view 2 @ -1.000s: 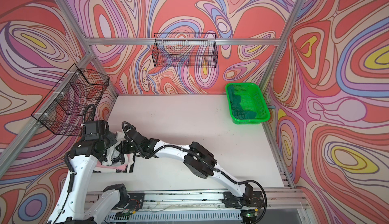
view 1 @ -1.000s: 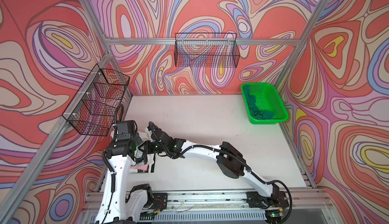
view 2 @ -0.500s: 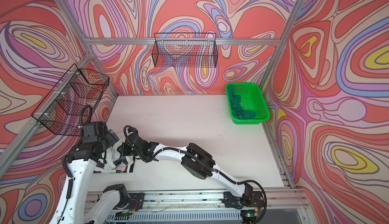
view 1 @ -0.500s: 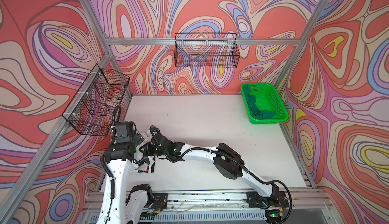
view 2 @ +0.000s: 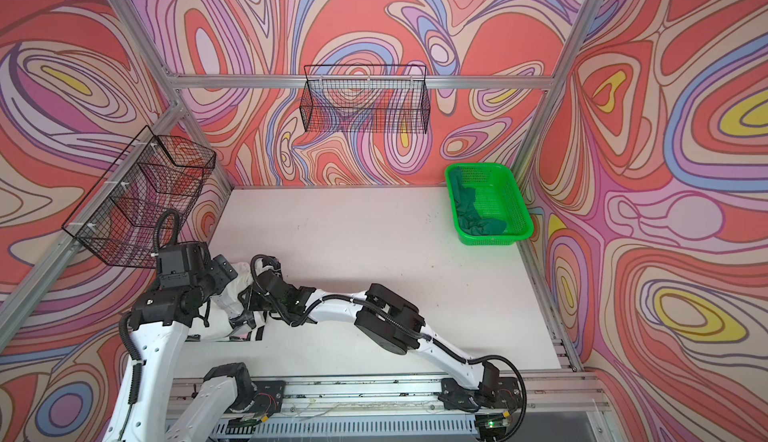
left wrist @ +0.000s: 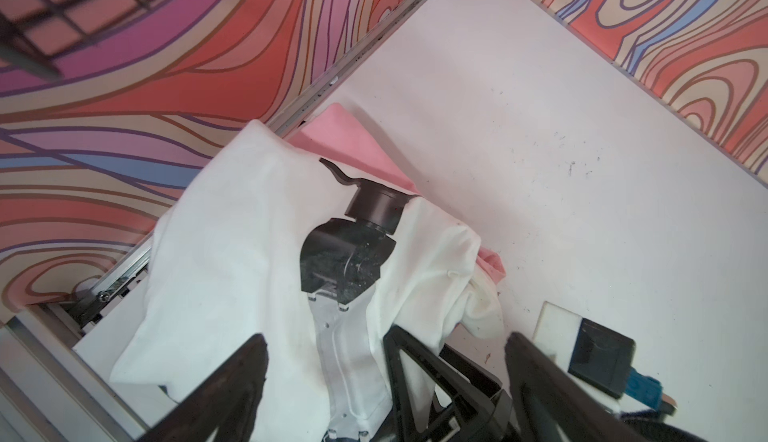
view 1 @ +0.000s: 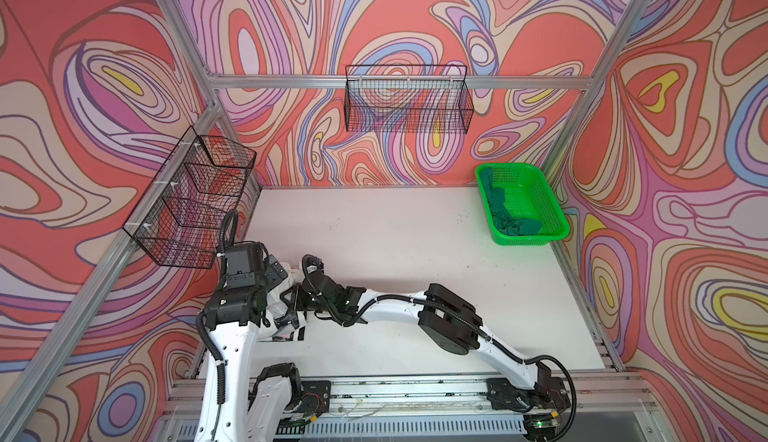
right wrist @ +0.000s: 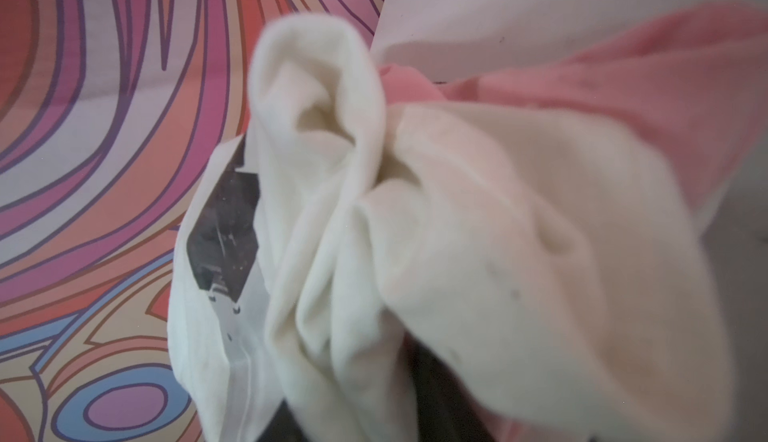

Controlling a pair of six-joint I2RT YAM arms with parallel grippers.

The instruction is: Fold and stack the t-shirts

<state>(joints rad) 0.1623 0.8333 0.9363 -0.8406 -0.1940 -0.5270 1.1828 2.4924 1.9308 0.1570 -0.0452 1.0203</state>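
My right gripper needs to move out of the bunched end of the white t-shirt point(left wrist: 473, 294), where it is now, before my left gripper comes over that end point(left wrist: 438, 256).
The white t-shirt point(view 1: 289, 274) point(view 2: 237, 290), with a black and grey print point(left wrist: 345, 253), lies bunched at the table's front left, on top of the pink one point(left wrist: 353, 137) point(right wrist: 665, 87). My left gripper point(left wrist: 386, 338) point(view 1: 275, 270) hangs over it, its fingers point(left wrist: 237, 377) spread wide with no cloth pinched between them. My right gripper point(view 1: 293, 296) reaches across from the right into the same bunch. One black finger point(left wrist: 411, 361) shows under draped white cloth, which fills the right wrist view and hides the jaws. The dark green t-shirt point(view 1: 507, 215) point(view 2: 473, 211) lies crumpled in the green basket point(view 1: 519, 166).
The green basket point(view 2: 482, 166) stands at the table's back right corner. Black wire baskets hang on the back wall point(view 1: 407, 103) and on the left wall point(view 1: 191, 199), just above my left arm. The side frame rail point(left wrist: 332, 83) runs close beside the shirts.
My left gripper's jaws have spread wide and let go of the white cloth. The right arm has moved slightly down, staying in the bunch.
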